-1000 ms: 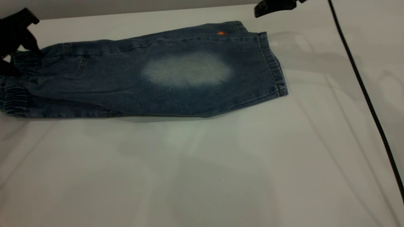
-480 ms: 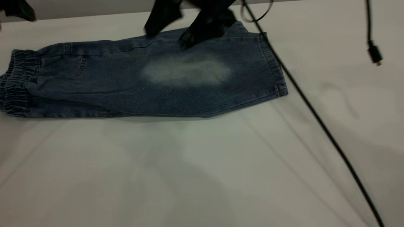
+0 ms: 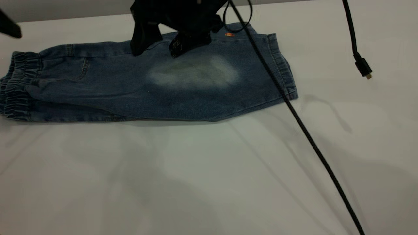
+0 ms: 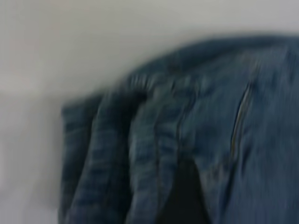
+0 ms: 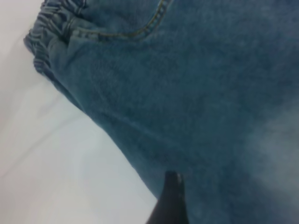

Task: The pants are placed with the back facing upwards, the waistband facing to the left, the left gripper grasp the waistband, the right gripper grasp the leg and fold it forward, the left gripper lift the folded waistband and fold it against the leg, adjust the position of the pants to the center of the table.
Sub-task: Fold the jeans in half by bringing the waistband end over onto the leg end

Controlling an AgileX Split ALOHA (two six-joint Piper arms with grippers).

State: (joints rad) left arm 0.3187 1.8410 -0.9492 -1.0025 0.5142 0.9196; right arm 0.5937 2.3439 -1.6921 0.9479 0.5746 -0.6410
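Note:
The waistband (image 3: 17, 86) is too far over on the left gripper's side, so the robot's right gripper should move the pants (image 3: 165, 46) toward the cuff before the left gripper takes hold of the waistband.
The blue denim pants (image 3: 137, 88) lie flat and folded lengthwise on the white table (image 3: 209, 176). Their elastic waistband (image 3: 16, 85) is at the left and the leg cuff (image 3: 282, 68) at the right. My right gripper (image 3: 155, 52) hangs open just above the pants' far edge, near the middle, with nothing between its fingers. In the right wrist view one dark fingertip (image 5: 170, 198) shows over the denim, with the waistband (image 5: 51, 28) beyond. My left gripper (image 3: 9, 27) is at the far left corner, off the cloth. The left wrist view shows the gathered waistband (image 4: 131, 154) close up.
A black cable (image 3: 303, 130) runs from the right arm across the leg cuff and down over the table to the near right. A second cable ends in a loose plug (image 3: 363, 68) hanging at the right.
My right arm has swung leftward from the far right corner to over the middle of the pants, dragging its cable along. The left gripper has left the waistband and drawn back to the far left.

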